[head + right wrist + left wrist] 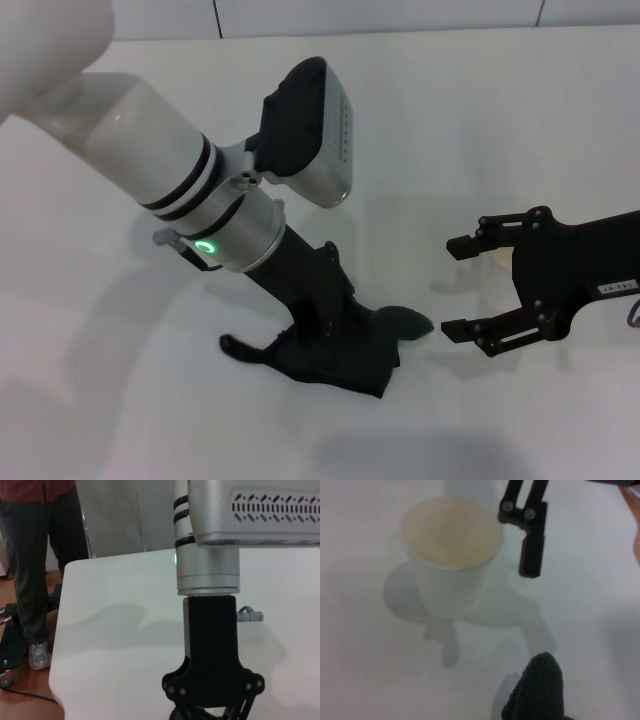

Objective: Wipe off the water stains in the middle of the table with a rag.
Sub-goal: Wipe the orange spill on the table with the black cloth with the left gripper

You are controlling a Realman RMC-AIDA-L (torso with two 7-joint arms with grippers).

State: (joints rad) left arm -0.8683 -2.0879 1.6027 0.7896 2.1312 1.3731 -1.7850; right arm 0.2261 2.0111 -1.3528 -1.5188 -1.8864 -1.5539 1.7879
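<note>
My right gripper's open fingers are close to the rag's tip [418, 322], and the cup is beyond. So my left gripper should pull the rag back toward the clear table [190, 320].
The dark grey rag [335, 355] lies crumpled on the white table [480, 110], near its front middle. My left gripper [338, 335] comes down from the upper left and presses into the rag, shut on it, its fingertips buried in the folds. A corner of the rag [537, 690] also shows in the left wrist view. The left arm's black gripper body [210, 645] shows in the lower part of the right wrist view. Just right of the rag, my right gripper [460, 287] hovers open and holds nothing. The water stains are hidden from every view.
A white paper cup [451, 555] with a pale beige inside stands on the table close to one right finger [531, 545]. A person [35, 555] stands beyond the table's edge [57, 630] in the right wrist view.
</note>
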